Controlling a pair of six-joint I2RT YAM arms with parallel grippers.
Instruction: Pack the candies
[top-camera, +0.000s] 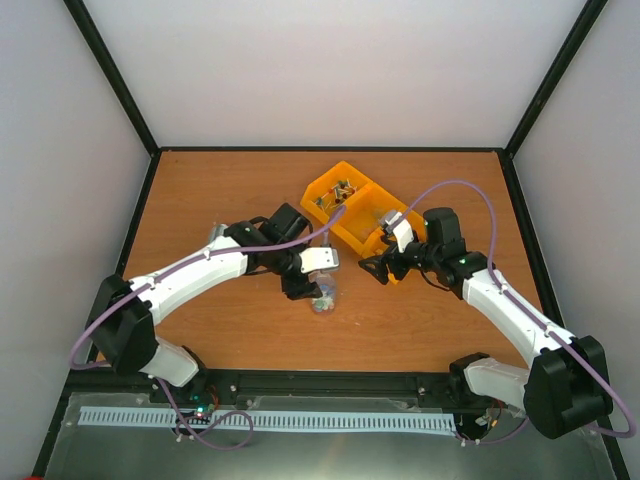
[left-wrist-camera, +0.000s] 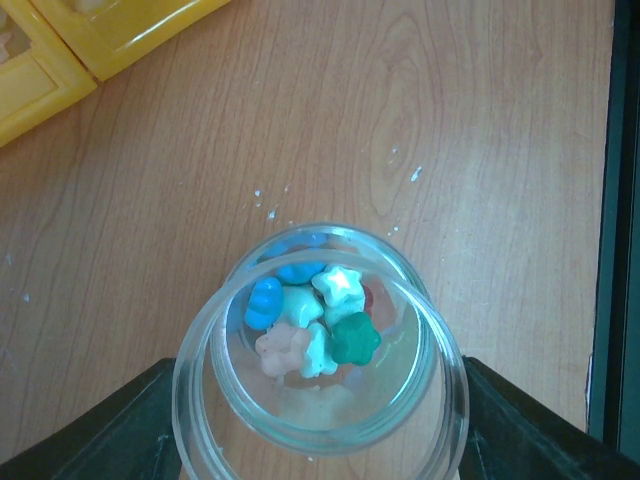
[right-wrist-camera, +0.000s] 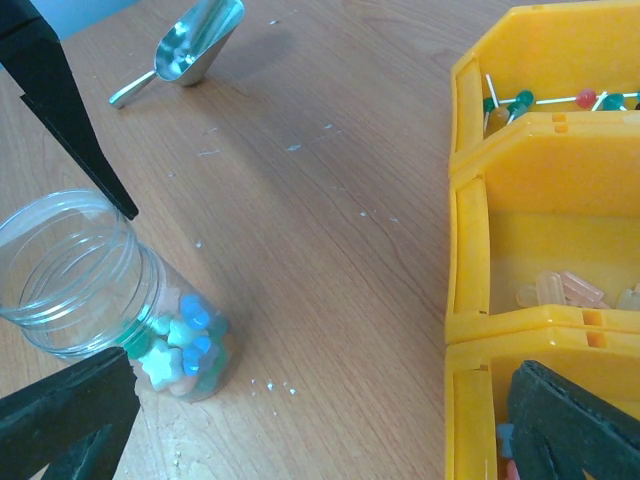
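Observation:
My left gripper is holding the jar's clear top (right-wrist-camera: 66, 262) and the jar's lower body (right-wrist-camera: 190, 340) is standing free, so I need to open it and keep the body steady with my right gripper first.
A clear plastic jar (left-wrist-camera: 200, 400) stands upright on the wooden table, and my left gripper (left-wrist-camera: 318, 445) holds a clear lid just above it, one black finger on each side. Several candies (left-wrist-camera: 310, 315), blue, white, green and pink, lie at its bottom. From above, the jar (top-camera: 322, 300) sits under the left gripper (top-camera: 314, 288). My right gripper (right-wrist-camera: 320, 440) is open and holds nothing; it hovers between the jar (right-wrist-camera: 75, 270) and the yellow bin (right-wrist-camera: 470, 260). Seen from above, the right gripper (top-camera: 384, 267) is at the bin's near corner. A few more candies (right-wrist-camera: 505, 440) peek out of the bin's nearest compartment.
The yellow bin (top-camera: 341, 172) has several compartments: the far one holds pins (right-wrist-camera: 540, 100) with red and green heads, the middle one pale translucent pieces (right-wrist-camera: 565, 290). A metal scoop (right-wrist-camera: 195, 45) lies on the table beyond the jar. White crumbs dot the wood.

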